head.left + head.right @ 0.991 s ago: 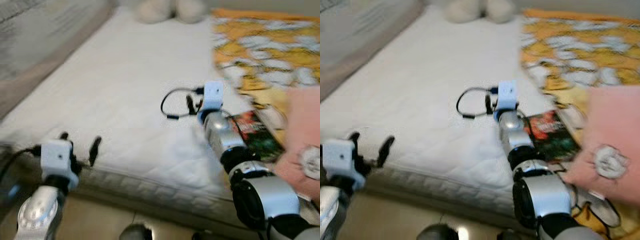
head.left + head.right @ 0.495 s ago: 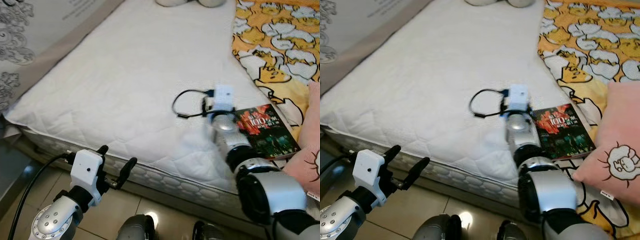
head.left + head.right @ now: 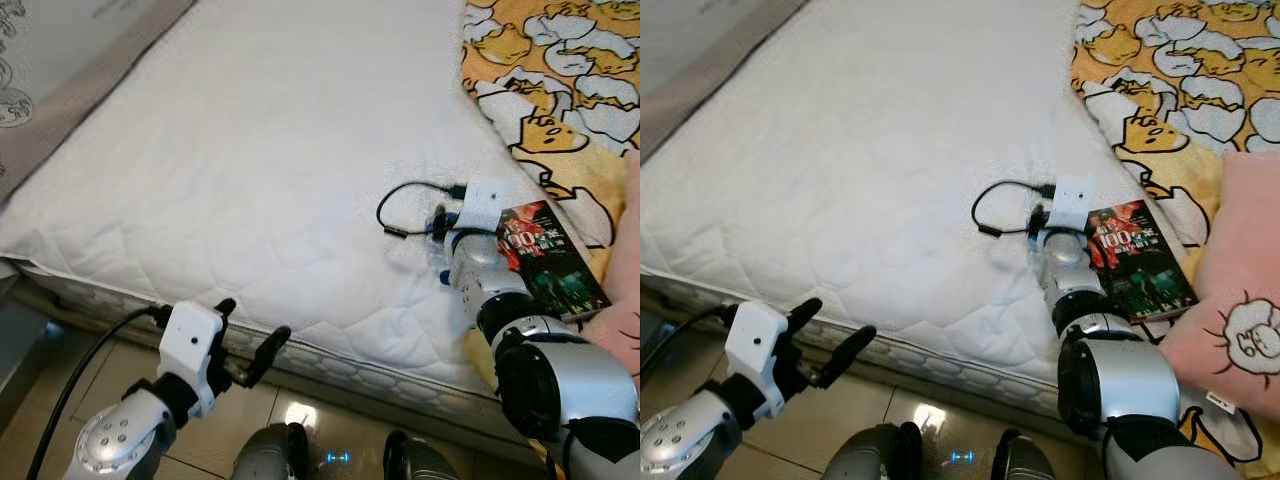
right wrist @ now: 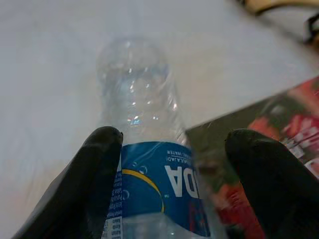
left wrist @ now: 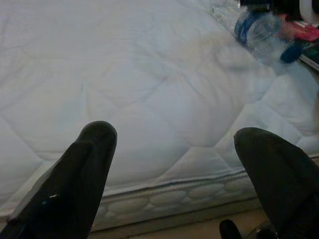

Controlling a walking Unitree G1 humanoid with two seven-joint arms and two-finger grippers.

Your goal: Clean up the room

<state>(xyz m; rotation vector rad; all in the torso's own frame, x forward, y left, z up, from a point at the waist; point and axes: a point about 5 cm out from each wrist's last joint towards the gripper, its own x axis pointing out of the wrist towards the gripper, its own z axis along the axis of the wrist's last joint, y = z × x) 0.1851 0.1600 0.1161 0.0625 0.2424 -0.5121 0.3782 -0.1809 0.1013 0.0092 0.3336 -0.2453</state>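
My gripper will squeeze the bottle's labelled part [image 4: 160, 184] inward between its fingers when I lift it, because the clear end [image 4: 139, 94] beyond the bottle's label looks empty.
A clear plastic bottle [image 4: 137, 94] with a blue label lies on the white mattress [image 3: 250, 150], against the edge of a red and dark book [image 3: 550, 265]. My right gripper [image 4: 174, 149] is open, with one finger on each side of the bottle's labelled part. Its white wrist block [image 3: 482, 205] hides most of the bottle from above. A looped black cable [image 3: 400, 205] is plugged into it. My left gripper [image 3: 252, 322] is open and holds nothing. It hangs in front of the mattress's near edge.
A yellow cartoon-print blanket [image 3: 560, 80] covers the right of the bed. A pink pillow [image 3: 1240, 280] lies on the bed beside the book. A patterned wall panel [image 3: 60, 60] runs along the bed's left side. Tiled floor [image 3: 330, 420] shows below the mattress.
The view has sharpened and shifted as the camera moved. My right gripper stays by the cable and book. The left gripper has dropped a little.
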